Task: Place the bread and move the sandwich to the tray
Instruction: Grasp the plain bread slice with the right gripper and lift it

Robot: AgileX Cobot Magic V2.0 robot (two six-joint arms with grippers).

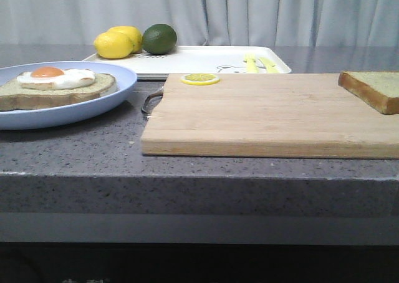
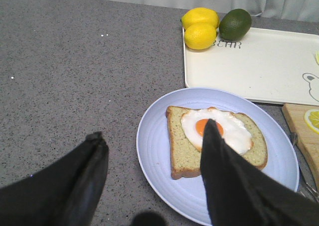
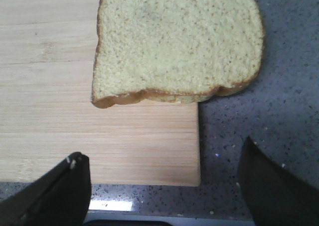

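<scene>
The bread [image 1: 375, 91] will sit propped up above the lower slice when the robot puts it down, because the fried egg [image 1: 56, 78] makes a small mound on the sandwich.
The bread [image 1: 374, 88] lies on the right end of the wooden cutting board [image 1: 268, 115]; in the right wrist view the bread [image 3: 177, 44] overhangs the board's corner [image 3: 99, 151]. My right gripper [image 3: 164, 181] is open and empty, hovering short of the slice. The sandwich [image 1: 56, 83], one slice with a fried egg, sits on the pale-blue plate [image 1: 93, 105] at the left. My left gripper [image 2: 152, 136] is open and empty above the plate's near rim [image 2: 154, 151], one finger [image 2: 224, 176] over the sandwich [image 2: 184, 151]. The white tray [image 1: 206, 62] lies at the back.
Two lemons [image 1: 118, 42] and an avocado [image 1: 159, 38] sit on the tray's left corner. A lemon slice [image 1: 200, 78] lies on the board's far left edge. A metal handle [image 1: 151, 100] sticks out from the board toward the plate. The grey counter's front edge [image 1: 199, 177] is near.
</scene>
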